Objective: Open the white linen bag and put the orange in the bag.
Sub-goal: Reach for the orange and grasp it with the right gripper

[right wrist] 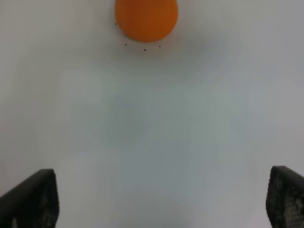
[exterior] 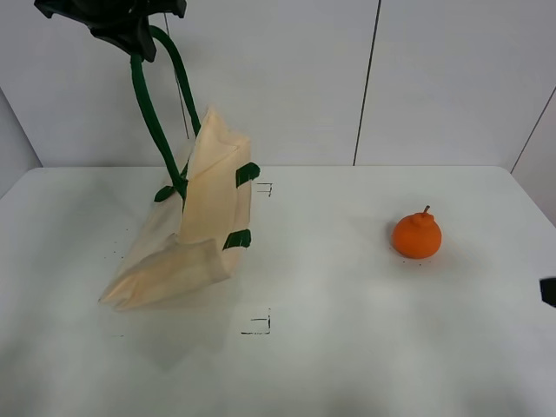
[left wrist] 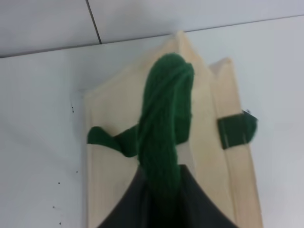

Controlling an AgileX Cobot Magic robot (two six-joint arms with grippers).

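The beige linen bag (exterior: 215, 187) will spread wider when the robot carries the orange in, because the bag's slack lower panel (exterior: 169, 272) hangs down away from the bag's raised side.
The beige linen bag (exterior: 208, 217) hangs tilted at the left of the table, its lower end resting on the surface. My left gripper (exterior: 130, 30) is high above it, shut on one dark green strap handle (exterior: 152, 113) and holding the bag's top up. In the left wrist view the handle (left wrist: 164, 128) runs from the gripper (left wrist: 164, 204) down to the bag (left wrist: 209, 118). The orange (exterior: 417, 234) sits alone on the right of the table. My right gripper (exterior: 549, 291) is at the right edge, open and empty, with the orange (right wrist: 146, 19) well ahead of its fingers (right wrist: 33, 199).
The white table (exterior: 347, 347) carries two small black corner marks (exterior: 258, 326) (exterior: 265, 188) near the bag. A pale panelled wall (exterior: 434, 78) stands behind the table's far edge.
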